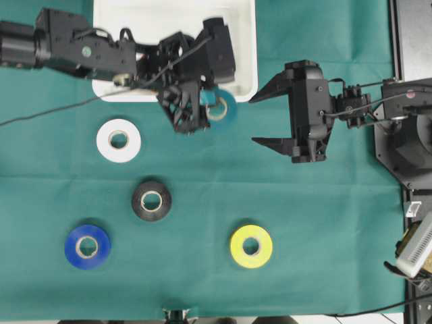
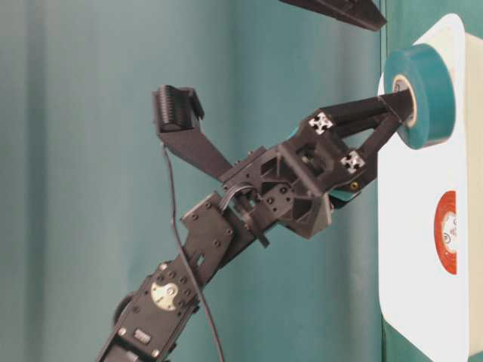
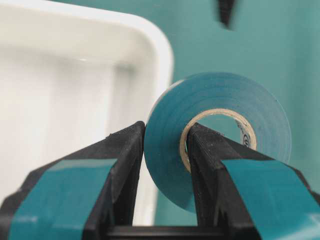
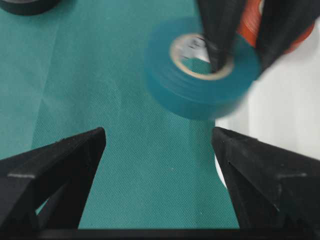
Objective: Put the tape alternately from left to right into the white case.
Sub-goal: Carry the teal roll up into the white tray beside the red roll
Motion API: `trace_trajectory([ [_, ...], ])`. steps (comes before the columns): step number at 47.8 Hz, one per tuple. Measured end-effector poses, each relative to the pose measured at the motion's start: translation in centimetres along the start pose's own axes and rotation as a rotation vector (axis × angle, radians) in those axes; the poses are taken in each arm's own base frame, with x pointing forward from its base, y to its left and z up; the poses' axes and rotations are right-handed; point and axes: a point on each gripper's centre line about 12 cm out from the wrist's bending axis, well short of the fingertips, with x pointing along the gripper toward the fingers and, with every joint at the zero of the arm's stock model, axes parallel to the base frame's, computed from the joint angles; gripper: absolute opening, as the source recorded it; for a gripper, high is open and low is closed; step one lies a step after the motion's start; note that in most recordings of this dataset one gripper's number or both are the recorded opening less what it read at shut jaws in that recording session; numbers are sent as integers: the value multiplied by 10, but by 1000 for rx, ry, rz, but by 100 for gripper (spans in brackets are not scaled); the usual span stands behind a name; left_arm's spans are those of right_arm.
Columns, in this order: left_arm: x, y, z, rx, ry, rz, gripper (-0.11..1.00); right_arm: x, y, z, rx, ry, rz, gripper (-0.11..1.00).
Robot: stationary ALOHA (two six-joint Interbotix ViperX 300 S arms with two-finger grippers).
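Observation:
My left gripper should continue to carry the teal tape over the case's side [image 1: 245, 96] until it hangs inside, as the white case's corner [image 1: 239, 76] is open next to the red-orange roll.
My left gripper [image 1: 210, 102] [image 3: 166, 130] is shut on the teal tape [image 1: 225, 108] [image 3: 225, 95], one finger through the core and one outside. The roll hangs roughly flat, face up, just off the white case [image 1: 135, 17] [image 3: 160, 55], at its near right corner. A red-orange roll [image 2: 447, 231] [image 4: 252, 12] lies flat in the case. White [image 1: 119, 140], black [image 1: 151, 200], blue [image 1: 87, 246] and yellow [image 1: 251, 246] rolls lie flat on the cloth. My right gripper [image 1: 253, 120] [image 4: 159, 135] hovers open and empty to the right of the teal roll [image 4: 200, 95].
A green cloth [image 1: 324, 223] covers the table. A thin black cable [image 1: 47, 112] crosses the cloth at the left. The right arm's base and other gear [image 1: 412, 142] stand along the right edge.

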Motion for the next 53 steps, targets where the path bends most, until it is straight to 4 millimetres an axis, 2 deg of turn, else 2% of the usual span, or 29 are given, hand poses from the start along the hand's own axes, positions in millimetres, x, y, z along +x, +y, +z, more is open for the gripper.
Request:
trace_trajectory([
  [8, 7, 20, -1, -28, 10, 29, 25, 1, 0, -1, 0, 2, 1, 66],
  [18, 9, 36, 0, -50, 1, 51, 25, 2, 0, -1, 1, 2, 1, 66],
  [43, 9, 46, 3, -34, -24, 65, 26, 2, 0, -1, 0, 2, 2, 66],
  [45, 10, 46, 3, -34, -23, 65, 30, 2, 0, -1, 1, 2, 1, 66],
  [53, 14, 48, 0, -35, -13, 68, 77, 2, 0, -1, 1, 3, 1, 66],
])
